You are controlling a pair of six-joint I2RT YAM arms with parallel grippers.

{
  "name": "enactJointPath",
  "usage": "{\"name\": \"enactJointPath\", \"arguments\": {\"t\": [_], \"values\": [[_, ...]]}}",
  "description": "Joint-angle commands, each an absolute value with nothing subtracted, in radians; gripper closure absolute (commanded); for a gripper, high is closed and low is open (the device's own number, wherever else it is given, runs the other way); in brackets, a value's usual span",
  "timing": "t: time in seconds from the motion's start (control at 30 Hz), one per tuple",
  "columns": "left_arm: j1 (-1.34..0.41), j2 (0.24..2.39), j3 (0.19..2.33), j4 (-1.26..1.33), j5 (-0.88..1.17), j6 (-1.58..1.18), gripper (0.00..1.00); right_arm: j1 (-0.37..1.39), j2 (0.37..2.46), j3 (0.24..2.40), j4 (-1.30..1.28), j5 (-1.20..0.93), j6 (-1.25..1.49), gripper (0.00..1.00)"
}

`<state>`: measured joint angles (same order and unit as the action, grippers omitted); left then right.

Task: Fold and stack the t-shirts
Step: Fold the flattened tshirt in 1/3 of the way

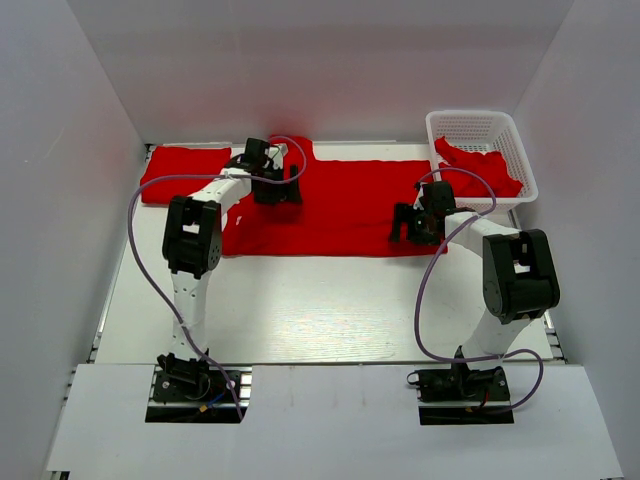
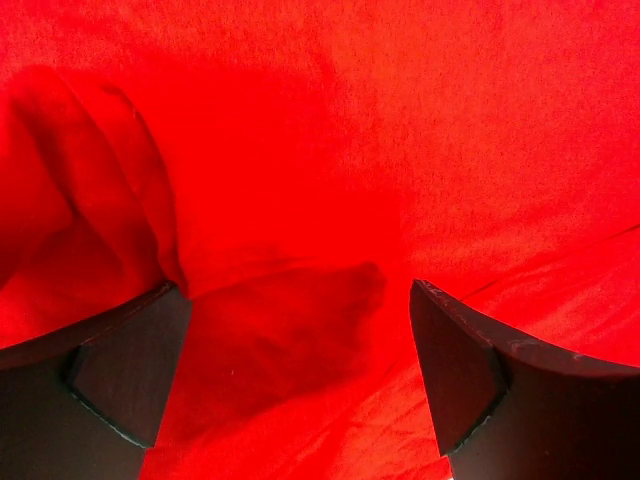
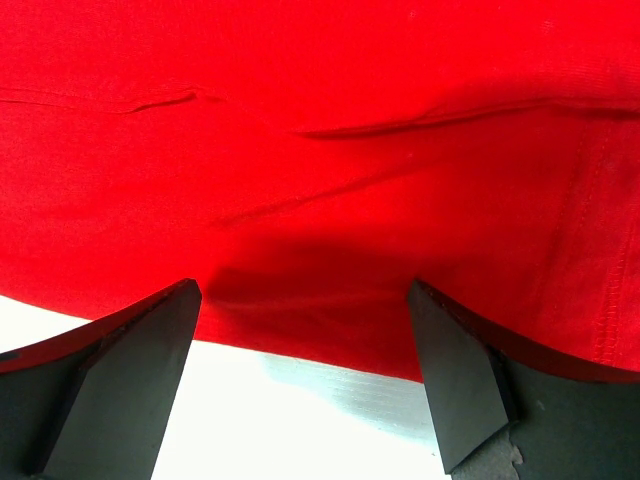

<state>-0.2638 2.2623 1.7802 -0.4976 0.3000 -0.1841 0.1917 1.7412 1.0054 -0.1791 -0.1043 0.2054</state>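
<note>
The t-shirt's sleeve (image 1: 299,146) reaches the back wall, so the robot's left gripper and right gripper should pull the t-shirt onto the clear near table (image 1: 320,310) before they fold it.
One red t-shirt (image 1: 345,205) lies spread flat across the back of the table. My left gripper (image 1: 276,190) hovers open over its upper left part; in the left wrist view the gripper (image 2: 300,300) has red cloth (image 2: 420,150) beneath it and a raised fold (image 2: 80,190) to its left. My right gripper (image 1: 403,228) stands open at the shirt's near right edge. In the right wrist view the gripper (image 3: 305,300) straddles the hem (image 3: 330,330), with nothing pinched. Another red t-shirt (image 1: 482,170) lies crumpled in the basket. More red cloth (image 1: 185,175) lies at the far left; I cannot tell whether it is a separate shirt.
The white lattice basket (image 1: 526,170) stands at the back right corner. White walls close in the table on the left, back and right. Bare white table (image 1: 330,310) stretches between the shirt and the arm bases. Purple cables loop from both arms.
</note>
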Motion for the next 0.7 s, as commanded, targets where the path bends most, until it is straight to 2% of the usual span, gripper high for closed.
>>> {"name": "enactJointPath", "arguments": {"t": [0.0,0.43,0.67], "values": [[-0.264,2.261,1.816,-0.453,0.339,-0.206,0.0,0.189,1.786,0.996,-0.196,-0.104,0.206,0.09],[-0.264,2.391,2.0,-0.353,0.403,-0.295,0.0,0.189,1.821,1.002,-0.199,-0.086,0.206,0.09],[-0.264,2.516,2.15,-0.281,0.327,-0.305,0.0,0.189,1.812,1.008,-0.207,-0.077,0.21,0.09]]}}
